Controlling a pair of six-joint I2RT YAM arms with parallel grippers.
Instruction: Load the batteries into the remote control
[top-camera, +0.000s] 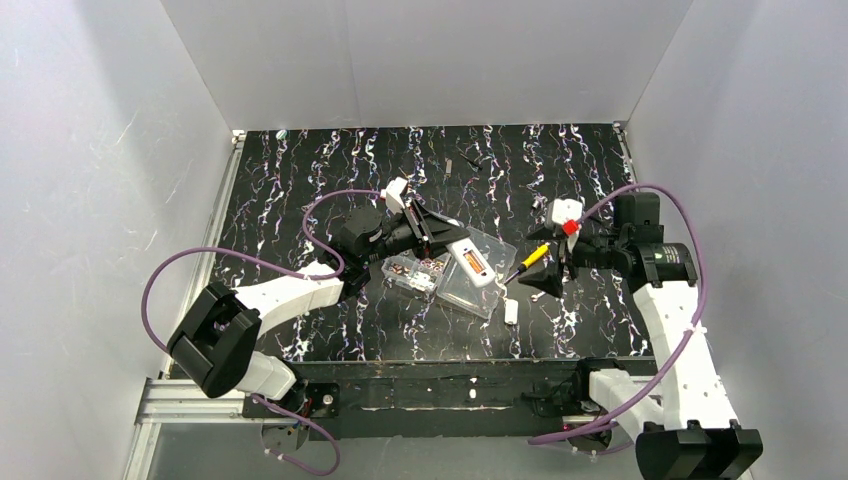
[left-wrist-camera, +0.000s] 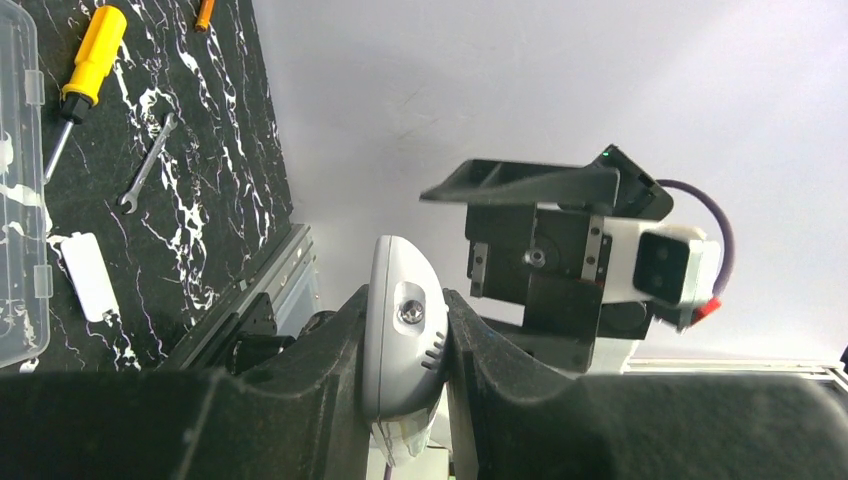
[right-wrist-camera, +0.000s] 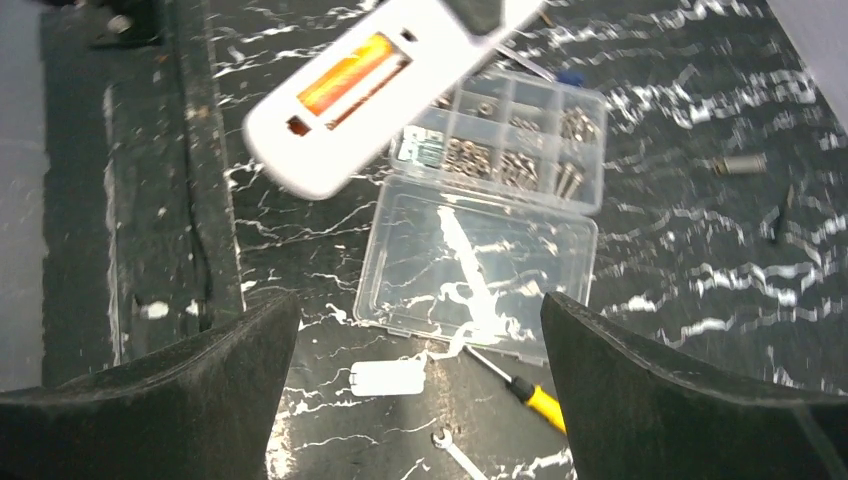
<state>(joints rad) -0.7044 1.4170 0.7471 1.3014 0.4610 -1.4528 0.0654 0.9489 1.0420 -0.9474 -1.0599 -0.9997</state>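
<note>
A slot is open in the remote (right-wrist-camera: 371, 91) and a loose orange battery (left-wrist-camera: 204, 15) is clear of the wrench, so my right gripper keeps going to that battery and closes there.
The white remote control (top-camera: 472, 263) hangs above the table, and my left gripper (top-camera: 452, 244) is shut on one end of it. In the left wrist view, the remote's rounded end (left-wrist-camera: 402, 320) is pinched between the two fingers. In the right wrist view the remote (right-wrist-camera: 375, 85) faces me with its back up. An orange battery (right-wrist-camera: 350, 72) lies in the open recess. I cannot tell if it is one or two. My right gripper (top-camera: 540, 264) (right-wrist-camera: 420, 390) stands wide open with nothing in it, to the right of the remote and apart from it.
A clear compartmented screw box (right-wrist-camera: 480, 200) lies open under the remote. A small white battery cover (right-wrist-camera: 388, 378), a yellow-handled screwdriver (right-wrist-camera: 535, 398) and a small wrench (right-wrist-camera: 455, 455) lie on the black marbled table (top-camera: 300, 190) below my right gripper.
</note>
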